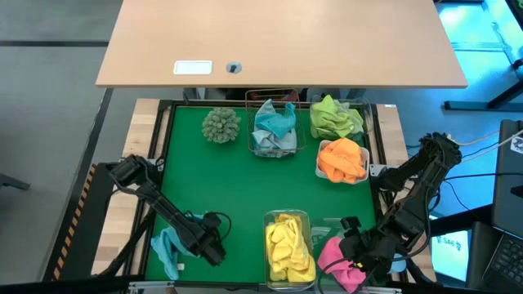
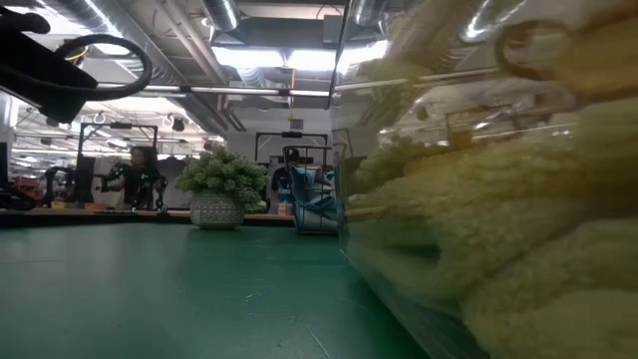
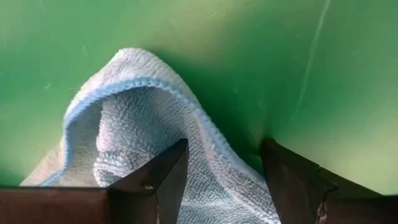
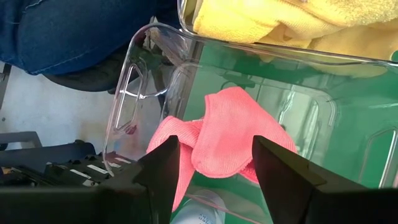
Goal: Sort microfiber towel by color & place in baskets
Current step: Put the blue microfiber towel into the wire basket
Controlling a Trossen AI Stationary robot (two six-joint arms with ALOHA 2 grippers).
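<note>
The pale grey-blue towel [image 1: 166, 247] is far away from my right gripper. My left gripper should therefore pick it up and pass it over for the copper wire basket [image 1: 274, 131].
A pale grey-blue towel [image 1: 167, 249] lies crumpled on the green mat near its near-left corner. My left gripper [image 1: 191, 254] is open over it, with the towel's hemmed edge [image 3: 205, 134] running between the fingers. A pink towel [image 1: 337, 263] lies in a clear tub [image 4: 127, 93] at the near right. My right gripper [image 1: 350, 251] hangs open above the pink towel [image 4: 227, 134]. Yellow towels [image 1: 288, 245] fill a second clear tub. Teal towels [image 1: 274, 126] sit in the copper wire basket, lime green [image 1: 335, 118] ones in a clear tub and an orange one in a white tray. My left gripper comes at the pale towel from above, one finger [image 3: 155, 180] over its folded body and the other [image 3: 298, 183] over bare mat beside the hem. I cannot tell whether the fingers touch the cloth. The towel lies slack on the mat.
A shaggy sage-green plant [image 1: 221, 124] stands at the far left of the mat, also in the low view [image 2: 219, 179]. The yellow tub [image 2: 478, 229] fills the right of the low view. Bare green mat [image 1: 237, 184] spreads across the middle. A wooden desk [image 1: 278, 41] lies beyond.
</note>
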